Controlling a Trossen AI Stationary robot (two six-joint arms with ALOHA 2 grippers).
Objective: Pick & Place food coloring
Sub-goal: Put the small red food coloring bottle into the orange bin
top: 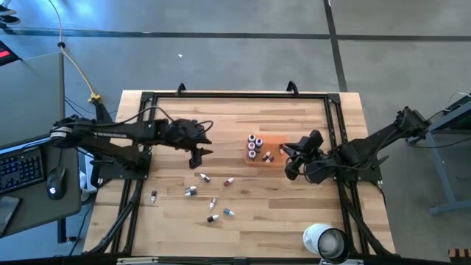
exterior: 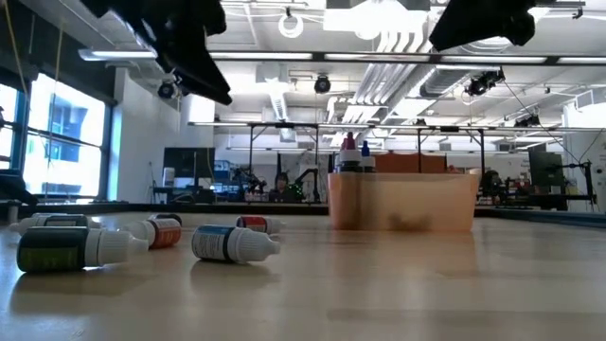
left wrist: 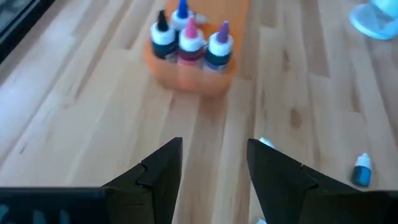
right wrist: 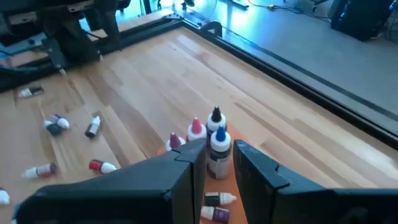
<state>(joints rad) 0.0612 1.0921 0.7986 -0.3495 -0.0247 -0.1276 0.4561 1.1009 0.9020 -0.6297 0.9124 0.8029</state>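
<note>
My right gripper is empty and the red bottle (top: pixel 229 182) lies clear of the other loose bottles, so I should go on moving the gripper toward that bottle (right wrist: pixel 102 166) until the gripper's open fingers are around it.
Several tiny food coloring bottles (top: pixel 213 202) lie on their sides on the wooden table, near the middle front; in the low view they show as (exterior: pixel 232 243). Three or more bottles stand upright in the orange tray (top: pixel 271 143), at its left end (left wrist: pixel 189 43), and two more lie inside it (right wrist: pixel 221 199). My left gripper (top: pixel 199 154) hovers left of the tray, above the table, open and empty (left wrist: pixel 213 174). My right gripper (top: pixel 289 165) hangs above the tray's right end, its fingers a narrow gap apart with nothing between them (right wrist: pixel 221 171).
A large white container (top: pixel 325 241) stands at the table's near right corner. A black frame (top: pixel 235 94) runs around the table top. One loose bottle (left wrist: pixel 362 169) lies close to my left gripper. A keyboard and mouse (top: pixel 53 182) sit on a desk to the left.
</note>
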